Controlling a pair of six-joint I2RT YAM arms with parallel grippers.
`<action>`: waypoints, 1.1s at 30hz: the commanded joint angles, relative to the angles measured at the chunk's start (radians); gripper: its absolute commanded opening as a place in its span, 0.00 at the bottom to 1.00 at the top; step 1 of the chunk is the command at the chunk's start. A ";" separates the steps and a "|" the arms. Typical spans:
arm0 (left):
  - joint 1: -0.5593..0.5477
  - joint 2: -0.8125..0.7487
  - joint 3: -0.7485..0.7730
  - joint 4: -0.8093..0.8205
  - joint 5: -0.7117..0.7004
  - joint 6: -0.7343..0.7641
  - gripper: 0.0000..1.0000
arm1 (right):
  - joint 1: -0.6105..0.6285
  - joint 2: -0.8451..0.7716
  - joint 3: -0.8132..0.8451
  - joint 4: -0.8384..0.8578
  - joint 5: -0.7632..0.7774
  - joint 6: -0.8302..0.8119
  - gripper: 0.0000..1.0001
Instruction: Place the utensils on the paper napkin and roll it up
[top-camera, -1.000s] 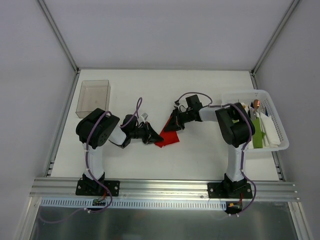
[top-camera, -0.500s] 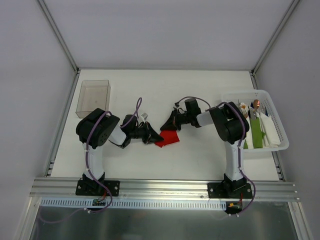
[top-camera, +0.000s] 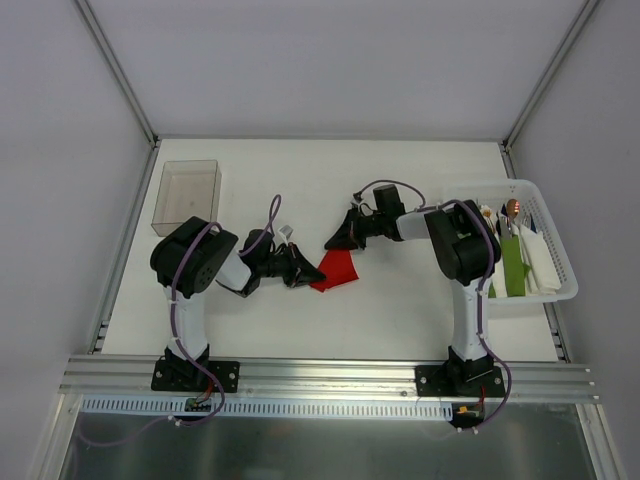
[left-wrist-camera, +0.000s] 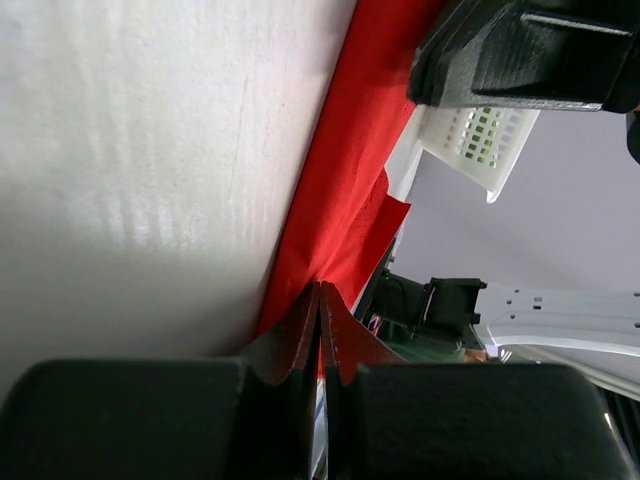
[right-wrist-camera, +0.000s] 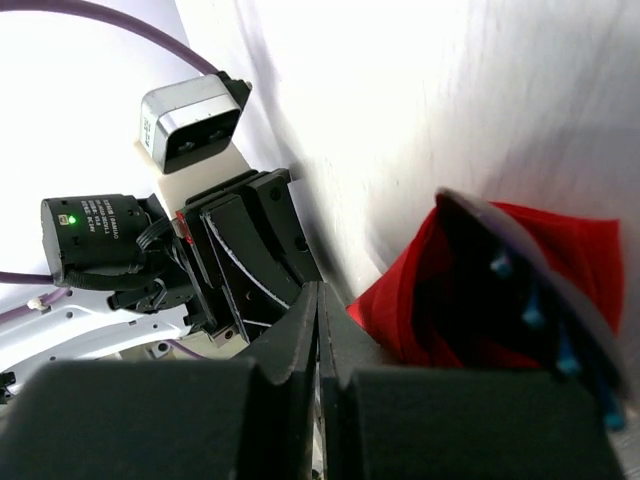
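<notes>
The napkin's open fold (right-wrist-camera: 432, 290) is beside the closed fingers of my right gripper, so next my right gripper comes back and grips the napkin's edge (right-wrist-camera: 376, 304) before rolling.
The red paper napkin (top-camera: 340, 270) lies folded in the middle of the table. My left gripper (top-camera: 318, 272) is at its left corner. In the left wrist view that gripper (left-wrist-camera: 320, 290) is shut, with a strip of the napkin (left-wrist-camera: 350, 180) pinched between its tips. My right gripper (top-camera: 332, 243) sits at the napkin's far edge. In the right wrist view it (right-wrist-camera: 318, 290) is shut with nothing visible between its tips, and the napkin (right-wrist-camera: 400, 310) bulges just right of them. Slim utensils (right-wrist-camera: 497, 265) with blue glints lie inside the fold. From above they are hidden.
A white basket (top-camera: 560, 292) at the right holds a green napkin bundle (top-camera: 514, 268), white napkins (top-camera: 541, 262) and a copper-headed utensil (top-camera: 513, 208). A clear plastic box (top-camera: 187, 195) stands at the back left. The two grippers are a few centimetres apart.
My right gripper has stayed shut and shifted slightly back at the napkin's far edge. The left gripper has stayed shut at the napkin's left corner.
</notes>
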 joint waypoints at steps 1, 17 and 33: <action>0.028 0.054 -0.070 -0.242 -0.088 0.006 0.00 | -0.034 0.032 0.056 -0.084 0.062 -0.066 0.01; 0.031 0.048 -0.063 -0.230 -0.083 0.004 0.00 | 0.029 -0.226 0.004 -0.285 0.002 -0.334 0.05; 0.031 0.006 -0.055 -0.281 -0.080 0.027 0.00 | 0.044 -0.013 0.087 -0.449 0.142 -0.384 0.02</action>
